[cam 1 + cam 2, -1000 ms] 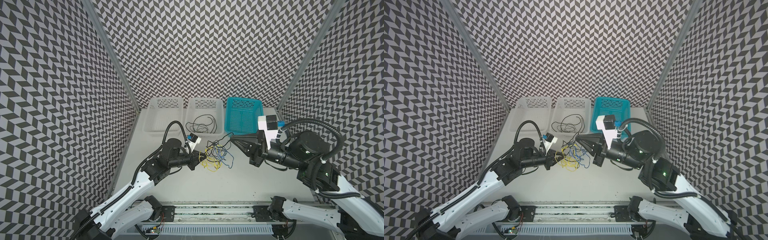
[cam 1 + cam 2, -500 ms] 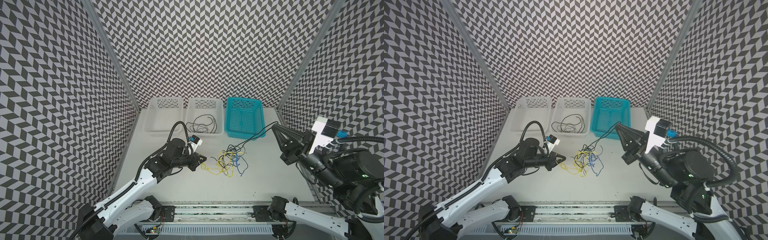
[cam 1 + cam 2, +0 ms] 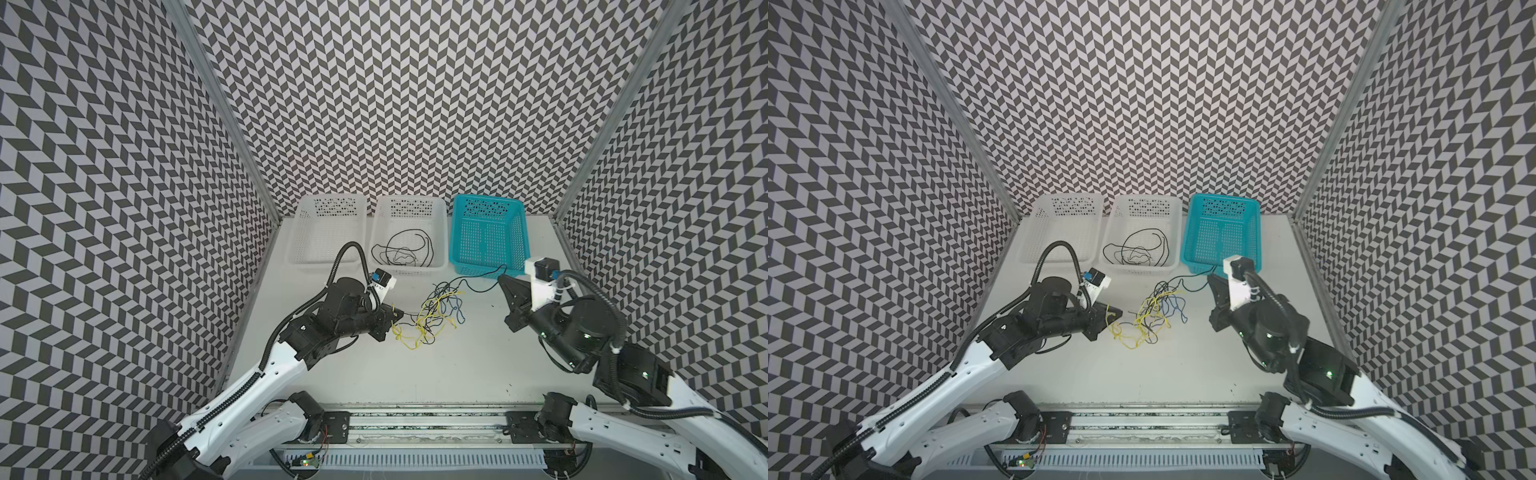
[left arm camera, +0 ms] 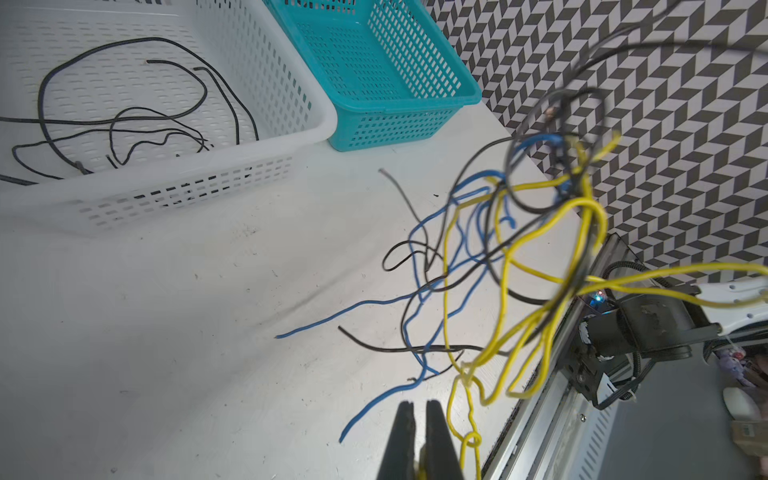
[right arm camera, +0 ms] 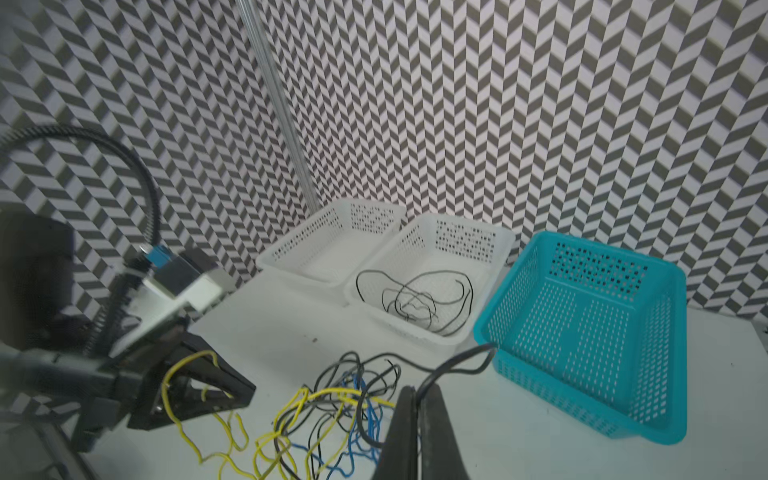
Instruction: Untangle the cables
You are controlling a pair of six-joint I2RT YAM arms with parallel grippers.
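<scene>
My right gripper needs to let go of the black cable it is holding, because the cable runs into the tangle (image 3: 449,285) among yellow loops, and take hold of those loops (image 3: 432,310) first.
The cables (image 3: 432,316) lie as a loose tangle of thin black, yellow and blue wires on the white table between my two grippers, in both top views (image 3: 1150,320). My left gripper (image 3: 400,314) is at the tangle's left edge, shut on a yellow cable (image 4: 469,440) that loops away from the closed jaws. To the right of the tangle, my right gripper (image 3: 500,277) is shut on a black cable (image 5: 457,361), which arcs past the teal basket's front corner and back into the tangle (image 5: 332,407).
Three baskets stand along the back wall: a white one (image 3: 328,205) with nothing in it, a white one (image 3: 409,205) holding several black cables (image 3: 401,251), and a teal one (image 3: 486,208). A metal rail (image 3: 415,419) borders the table's front edge.
The right gripper pulled the black cable far out to the right, then came back to the teal basket's front. The tangle shifted right and back again. The left gripper kept its hold.
</scene>
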